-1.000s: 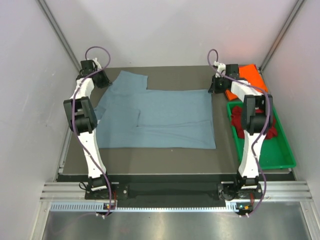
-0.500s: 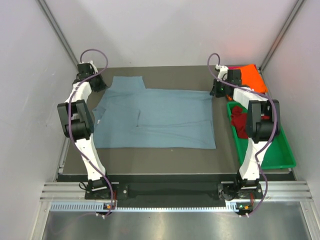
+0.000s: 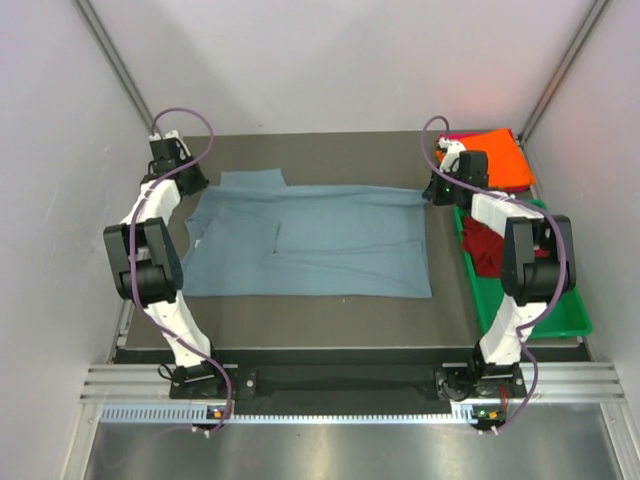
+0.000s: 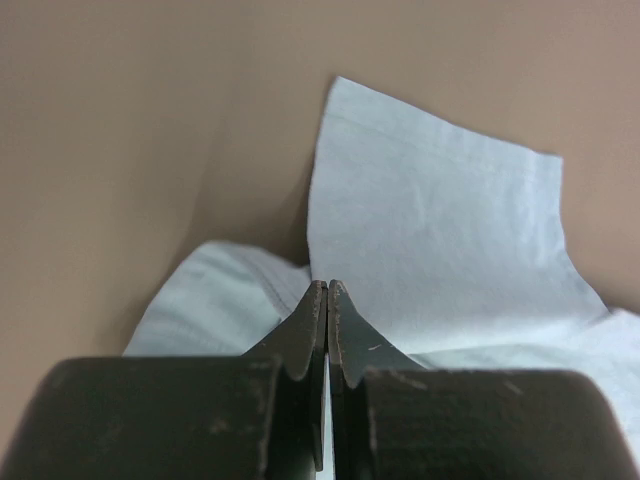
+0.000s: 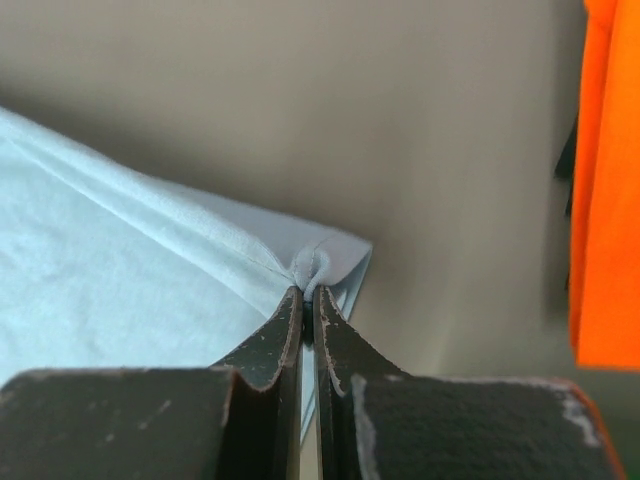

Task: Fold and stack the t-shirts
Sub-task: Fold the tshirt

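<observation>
The blue-grey t-shirt's far edge point(image 3: 320, 188) is straight between both grippers, so my left gripper should keep moving it down toward the blue-grey t-shirt's middle point(image 3: 330, 229) until it lies flat, and then let go.
A dusty blue-grey t-shirt point(image 3: 310, 245) lies spread across the dark table. My left gripper point(image 3: 188, 186) is shut on its far left edge, by the sleeve. In the left wrist view the closed jaws point(image 4: 327, 286) pinch pale blue cloth point(image 4: 430, 210). My right gripper point(image 3: 432, 192) is shut on the far right corner. In the right wrist view that corner point(image 5: 330, 262) bunches at the fingertips point(image 5: 308, 292). An orange t-shirt point(image 3: 505, 158) lies at the far right and shows again as the orange t-shirt point(image 5: 607, 180) at the right wrist view's edge. A dark red t-shirt point(image 3: 484, 245) sits in the tray.
A green plastic tray point(image 3: 560, 305) stands along the table's right side. White walls close in on the left and right. The dark table point(image 3: 330, 150) shows behind the shirt and in a strip along its near edge.
Both grippers have pulled the blue-grey shirt's far edge toward the near side, so the shirt looks shorter front to back. Both elbows have swung outward.
</observation>
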Robot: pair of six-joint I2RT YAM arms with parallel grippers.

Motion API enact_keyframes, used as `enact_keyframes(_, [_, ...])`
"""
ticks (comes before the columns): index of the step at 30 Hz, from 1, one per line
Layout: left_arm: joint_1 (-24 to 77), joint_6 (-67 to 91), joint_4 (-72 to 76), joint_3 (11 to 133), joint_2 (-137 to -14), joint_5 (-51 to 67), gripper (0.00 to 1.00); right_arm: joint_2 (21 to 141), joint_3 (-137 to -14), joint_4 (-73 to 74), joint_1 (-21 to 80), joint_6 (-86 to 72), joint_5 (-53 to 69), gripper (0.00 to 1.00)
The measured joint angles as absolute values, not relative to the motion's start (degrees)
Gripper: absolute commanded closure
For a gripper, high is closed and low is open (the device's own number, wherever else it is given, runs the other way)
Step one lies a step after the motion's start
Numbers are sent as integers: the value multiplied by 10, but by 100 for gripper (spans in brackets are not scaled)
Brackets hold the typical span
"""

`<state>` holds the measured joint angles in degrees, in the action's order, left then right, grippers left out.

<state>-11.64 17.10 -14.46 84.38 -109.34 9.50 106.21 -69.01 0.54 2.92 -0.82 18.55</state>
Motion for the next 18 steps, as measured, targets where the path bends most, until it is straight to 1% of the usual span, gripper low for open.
enact_keyframes(13, [-118,175,-153,753,-1023,32,100,998,-595,-9,48,-41,154,100])
enact_keyframes(18, [-127,182,-173,744,-1018,15,100,961,-561,-14,57,-43,143,100])
